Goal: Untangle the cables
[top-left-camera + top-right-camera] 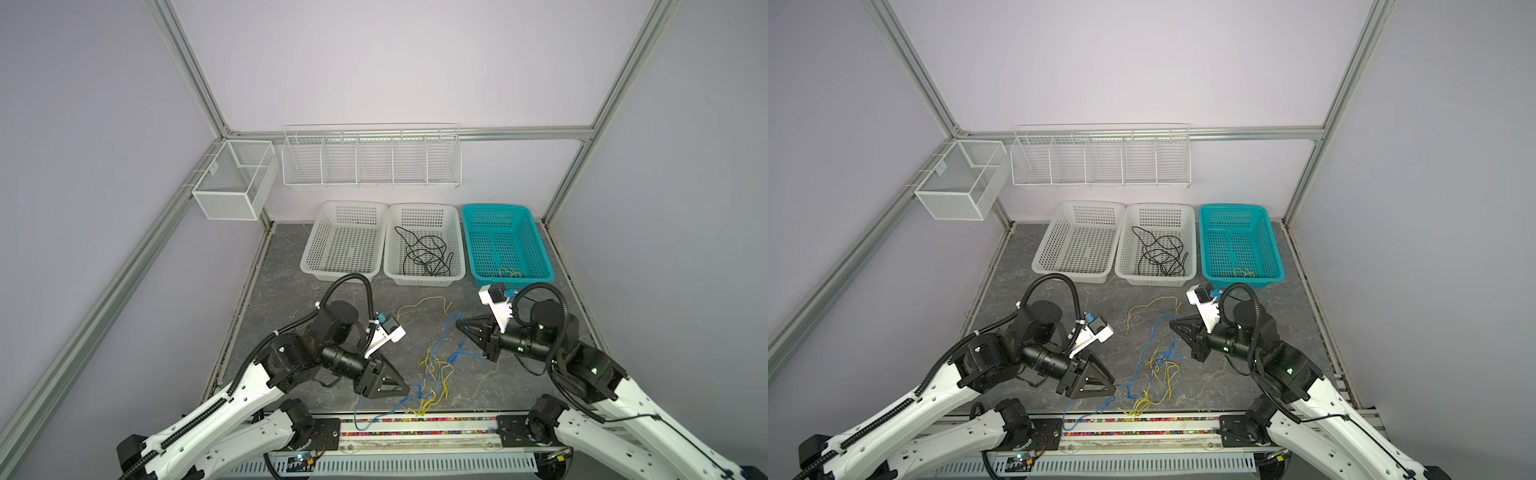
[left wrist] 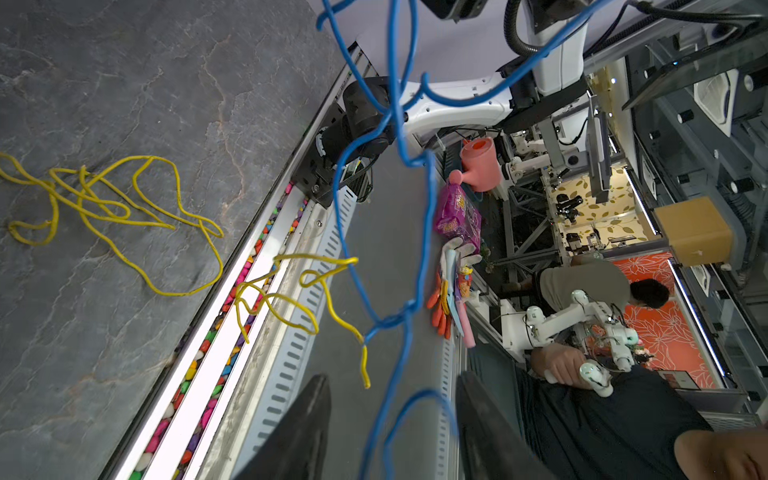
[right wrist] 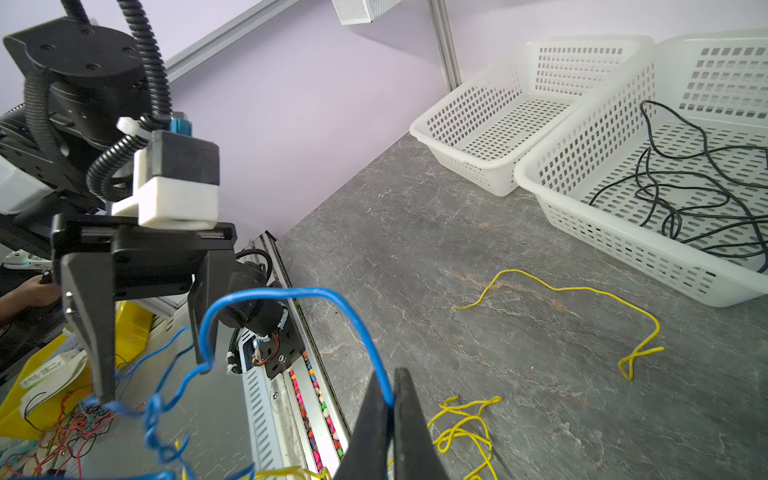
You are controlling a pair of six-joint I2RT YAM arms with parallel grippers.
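The yellow cable [image 2: 331,308] is hanging over the front bar from the blue cable's knot. My left gripper should grip the piece of blue cable [image 2: 408,336] and bring the tangle outward over the table.
My right gripper [image 1: 457,322] [image 3: 392,405] is shut on the blue cable [image 1: 434,353] [image 3: 291,293], which hangs above the table. The cable runs down into a knot with a yellow cable [image 1: 438,376] [image 2: 291,299] near the front edge. My left gripper [image 1: 409,390] [image 2: 392,399] stands open there, with blue strands passing loosely between its jaws [image 2: 424,232]. Another yellow cable [image 1: 419,303] [image 3: 582,291] lies loose on the table. The black cable [image 1: 424,253] [image 3: 685,187] is coiled in the middle white basket [image 1: 424,205]. A bit of yellow cable [image 1: 509,273] lies in the teal basket [image 1: 494,206].
A white basket [image 1: 348,203] with nothing in it stands left of the middle one. On the back wall hangs a wire rack [image 1: 370,158] and on the left wall a mesh box [image 1: 232,178]. A rail with coloured beads [image 1: 415,422] runs along the table's front edge.
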